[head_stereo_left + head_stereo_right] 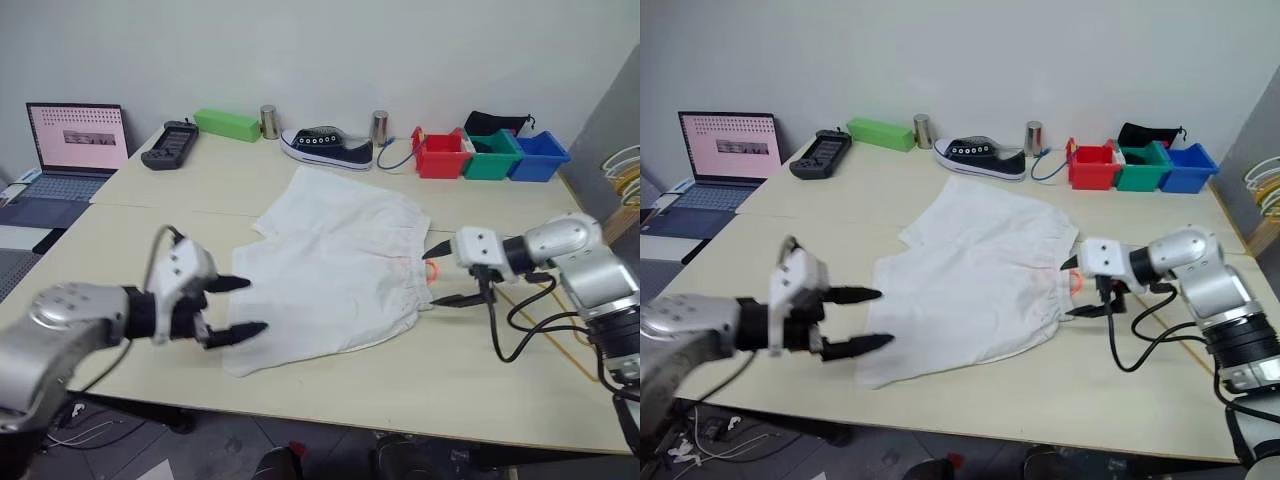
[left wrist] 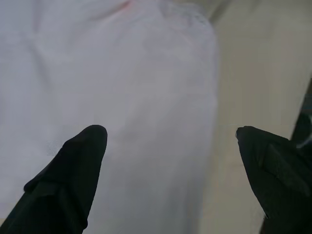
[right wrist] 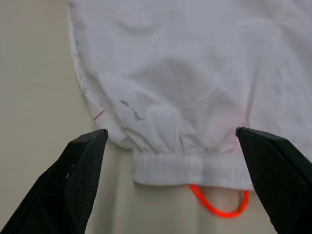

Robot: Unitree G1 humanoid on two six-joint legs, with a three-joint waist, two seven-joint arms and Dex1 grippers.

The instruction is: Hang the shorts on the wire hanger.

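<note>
My gripper will lift the gathered waistband (image 1: 417, 262), and I should expect more drawstring hidden inside the shorts, since the orange-red drawstring loop (image 1: 432, 271) sticks out past the waistband.
The white shorts (image 1: 335, 270) lie flat in the middle of the table, with the gathered waistband (image 3: 190, 168) and the orange-red drawstring loop (image 3: 219, 207) towards the right. My right gripper (image 1: 430, 278) hangs open just off the waistband, one finger on each side of the drawstring, holding nothing. My left gripper (image 1: 255, 305) is open at the shorts' left leg edge, its fingertips (image 2: 90, 146) over the fabric. A thin yellow wire, apparently the wire hanger (image 1: 556, 340), lies on the table under my right arm and its cables, mostly hidden.
Along the table's back edge stand a black-and-white shoe (image 1: 325, 147), two metal cans (image 1: 269, 121), a green box (image 1: 227, 124), a black controller (image 1: 170, 145) and red, green and blue bins (image 1: 490, 155). A laptop (image 1: 75, 140) sits far left. Bunched hangers (image 1: 625, 172) hang at the right edge.
</note>
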